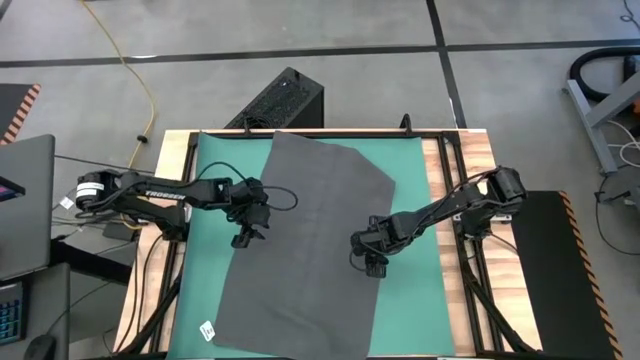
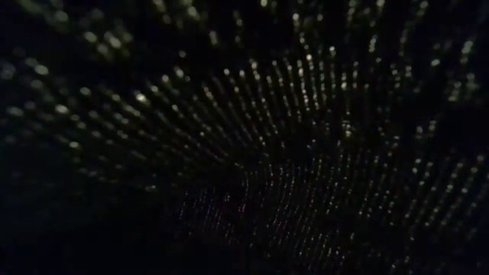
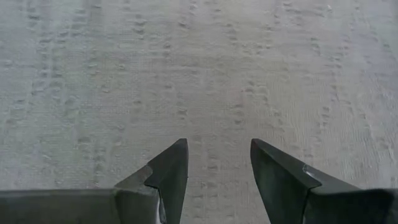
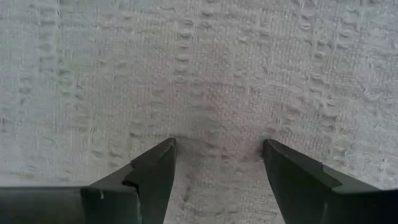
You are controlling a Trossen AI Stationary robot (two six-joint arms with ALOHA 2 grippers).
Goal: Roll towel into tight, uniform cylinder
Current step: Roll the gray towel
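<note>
The robot's grippers sit midway [image 1: 308,238] along the towel's flat length, so the dark grey towel [image 1: 312,290] should fold double, with both its ends hanging down, when the robot lifts it.
The dark grey towel [image 1: 310,240] lies spread flat and slightly askew on the green mat [image 1: 215,160]. Its white tag [image 1: 208,329] is at the near left corner. My left gripper [image 1: 243,238] is open and points down at a slant over the towel's left edge; the left wrist view shows only towel weave [image 3: 205,74] beyond its fingers [image 3: 217,144]. My right gripper [image 1: 372,265] is open and points steeply down over the towel's right half [image 4: 219,142]. In the low view, dark woven cloth [image 2: 244,153] fills the whole picture. My right gripper's open fingertips [image 4: 168,149] come at the towel's flat right half from above. The cloth between them [image 4: 214,155] looks slightly dimpled. Whether the tips touch it I cannot tell. My left gripper shows no touch on the cloth.
A black box [image 1: 285,100] stands just beyond the table's far edge. A laptop [image 1: 25,200] sits off the table's left side. Bare mat shows on the far left and on the right of the towel [image 1: 405,170]. Wooden table strips [image 1: 435,180] flank the mat.
</note>
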